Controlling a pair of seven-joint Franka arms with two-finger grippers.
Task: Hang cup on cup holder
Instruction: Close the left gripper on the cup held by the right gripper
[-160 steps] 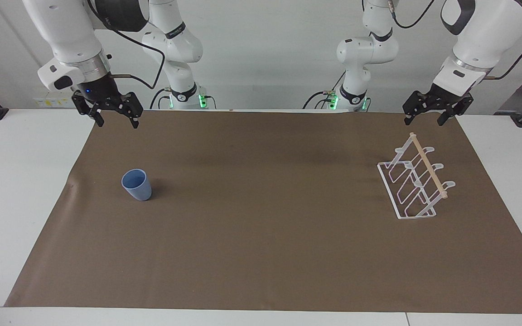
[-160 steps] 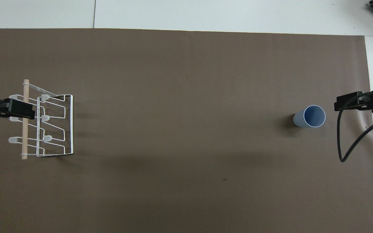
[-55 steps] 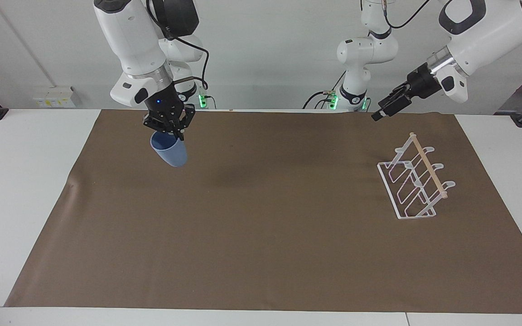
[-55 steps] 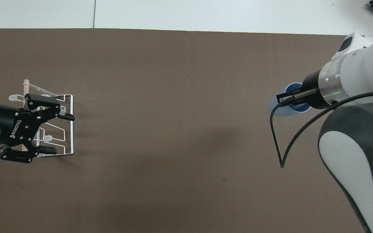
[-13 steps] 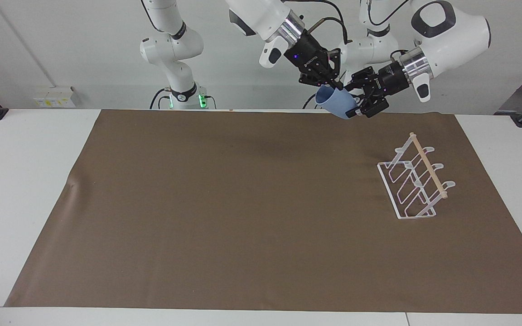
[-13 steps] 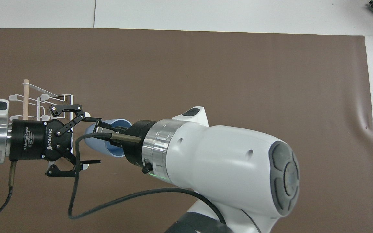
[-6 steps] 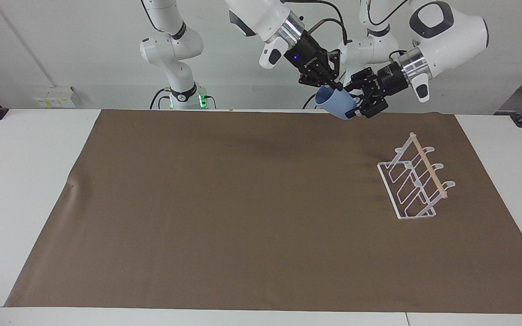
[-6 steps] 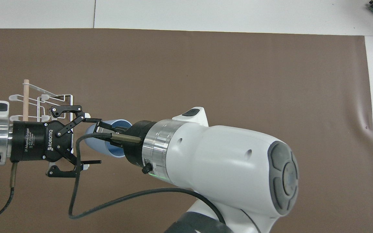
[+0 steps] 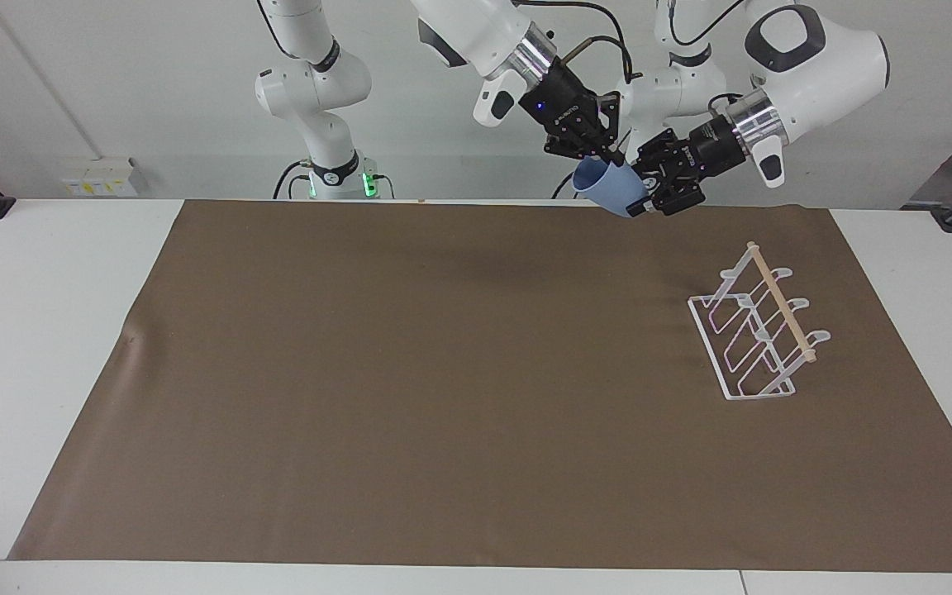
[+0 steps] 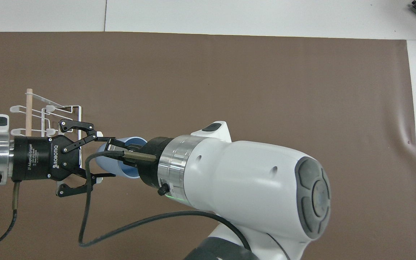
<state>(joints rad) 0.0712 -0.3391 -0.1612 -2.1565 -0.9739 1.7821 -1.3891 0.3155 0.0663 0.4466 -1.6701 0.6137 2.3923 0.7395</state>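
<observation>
Both grippers are holding the cup tight. Next, my right gripper should let go of the cup's rim (image 9: pixel 588 175) and stay in place while my left gripper draws the cup away, to carry it to the cup holder (image 9: pixel 755 332).
The light blue cup (image 9: pixel 615 192) hangs tilted in the air over the mat, toward the left arm's end. My right gripper (image 9: pixel 608 159) reaches across and is shut on the cup's rim, one finger inside. My left gripper (image 9: pixel 644 195) comes from the other end and is shut on the cup's lower body. From above, the cup (image 10: pixel 104 163) sits between the left gripper (image 10: pixel 109 157) and the right gripper (image 10: pixel 116 146). The white wire cup holder (image 9: pixel 761 332) with its wooden rod (image 10: pixel 29 110) stands on the mat, partly covered by the left gripper from above.
A brown mat (image 9: pixel 443 372) covers most of the white table (image 9: pixel 46 330). A black cable (image 10: pixel 85 216) loops down from the right gripper. The right arm's large white body (image 10: pixel 247 187) hides the middle of the mat from above.
The left gripper's fingers have closed in onto the cup's lower body. The right gripper has closed on the rim, and the cup has been lifted off the mat and carried far across toward the left arm.
</observation>
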